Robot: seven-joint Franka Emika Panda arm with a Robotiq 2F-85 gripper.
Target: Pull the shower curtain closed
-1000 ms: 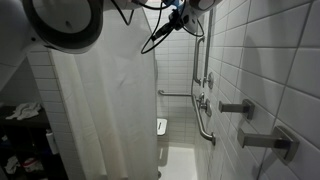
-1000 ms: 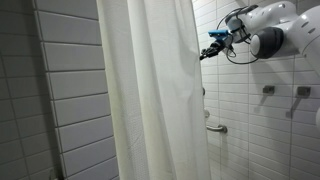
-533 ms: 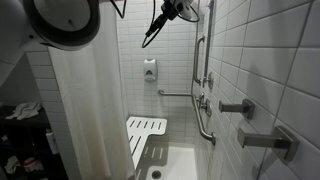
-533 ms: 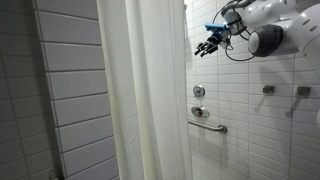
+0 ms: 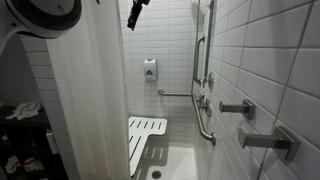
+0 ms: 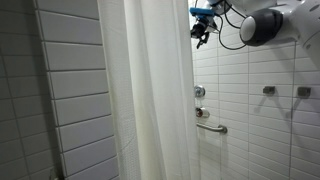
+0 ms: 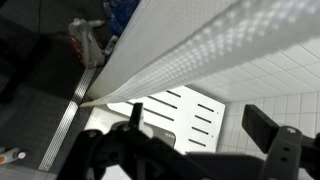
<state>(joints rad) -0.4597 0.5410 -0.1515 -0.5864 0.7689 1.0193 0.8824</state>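
The robot's gripper has its open fingers pointing down at the seat, and the shower curtain [image 7: 215, 48] runs outside them, so next the gripper rises, edges forward and turns alongside the curtain's free edge [image 6: 193, 65].
The shower curtain [image 5: 90, 100] hangs as a tall white sheet with soft folds, covering the left part of the shower opening. In an exterior view its free edge [image 6: 192, 100] hangs straight down just below my gripper [image 6: 200, 27]. High up near the rail, my gripper [image 5: 134, 14] sits beside the curtain's top edge. In the wrist view the curtain [image 7: 200, 50] runs as a diagonal band above my gripper [image 7: 200, 113], whose dark fingers [image 7: 268, 128] stand wide apart with only the seat far below between them. The gripper is open and holds nothing.
A white slatted shower seat [image 5: 145, 140] [image 7: 185, 105] stands inside the stall. Grab bars [image 5: 203, 110] [image 6: 210, 125], a valve [image 6: 199, 92] and a soap dispenser [image 5: 149, 70] are on the tiled walls. Two metal fittings [image 5: 240, 107] stick out nearby. Clutter [image 5: 20, 130] lies outside the curtain.
The gripper has opened and let go of the curtain's edge. The curtain has swung back, uncovering the seat. The gripper has risen and shifted toward the curtain's top.
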